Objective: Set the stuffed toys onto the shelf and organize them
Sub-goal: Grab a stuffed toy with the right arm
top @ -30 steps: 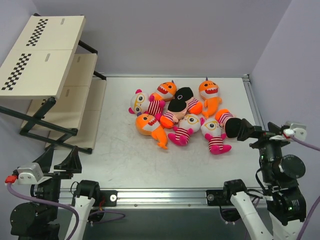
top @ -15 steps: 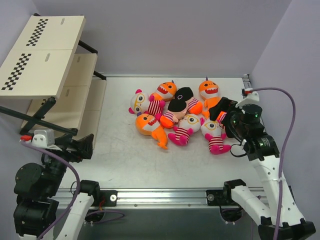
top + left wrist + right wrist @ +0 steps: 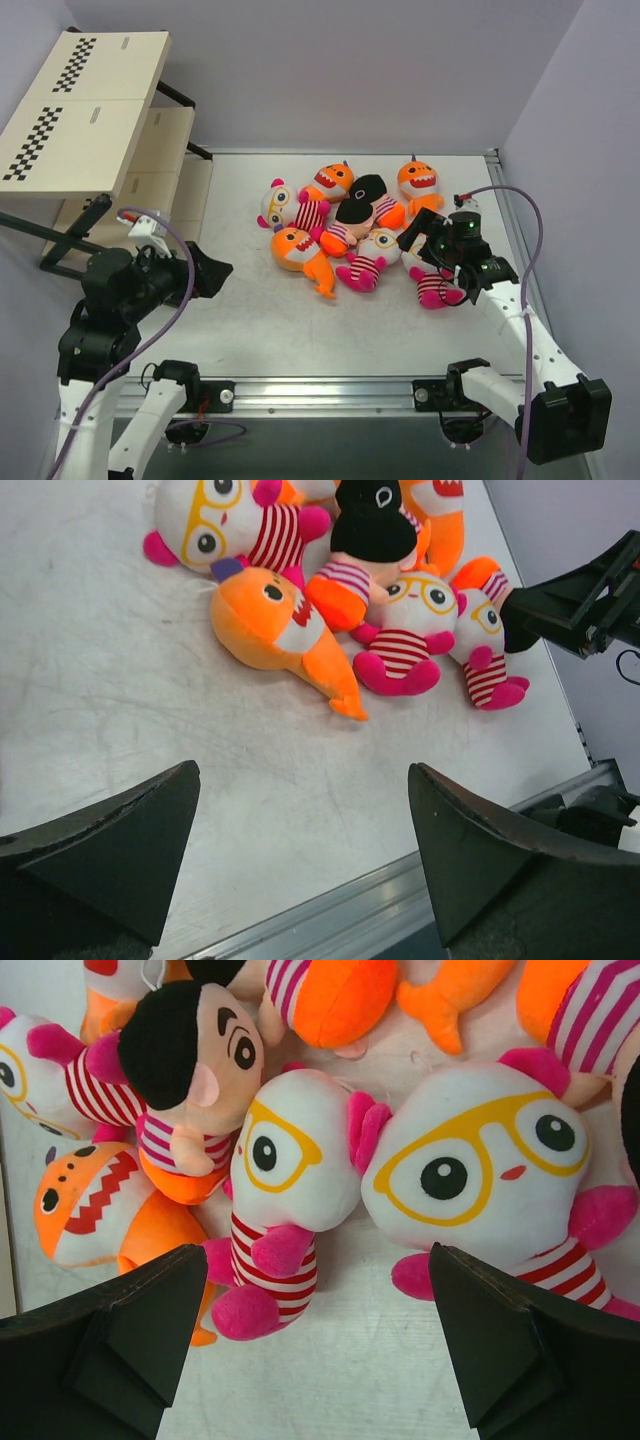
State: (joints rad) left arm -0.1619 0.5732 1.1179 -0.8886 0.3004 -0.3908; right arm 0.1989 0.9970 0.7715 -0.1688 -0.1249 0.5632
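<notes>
A clear gap lies between the smaller striped doll's body (image 3: 274, 1260) and the bigger striped doll, so the robot's right gripper should move in next until its fingers close around the smaller doll's neck (image 3: 265, 1224).
Several stuffed toys (image 3: 350, 225) lie in a heap at mid-table: orange sharks, pink-striped goggle-eyed dolls, black-headed dolls. The shelf (image 3: 90, 110) stands at the far left with nothing on its boards. My right gripper (image 3: 418, 240) hangs open over the heap's right side. In the right wrist view its jaws (image 3: 318, 1250) straddle a striped doll (image 3: 290, 1175), with a bigger striped doll (image 3: 480, 1175) to the right and a black-headed doll (image 3: 185, 1050) above. My left gripper (image 3: 215, 270) is open and empty, left of the heap. It (image 3: 303, 770) faces an orange shark (image 3: 275, 630) over bare table.
A metal rail (image 3: 320, 385) runs along the table's near edge, with both arm bases bolted on it. Purple walls close the back and right sides. Bare tabletop (image 3: 250, 320) lies between the left gripper and the toys. The right arm's cable (image 3: 520, 215) loops above it.
The left arm has swung up from the near-left corner and out over the table. The right gripper has moved left and down onto the heap's right side. Both stayed open.
</notes>
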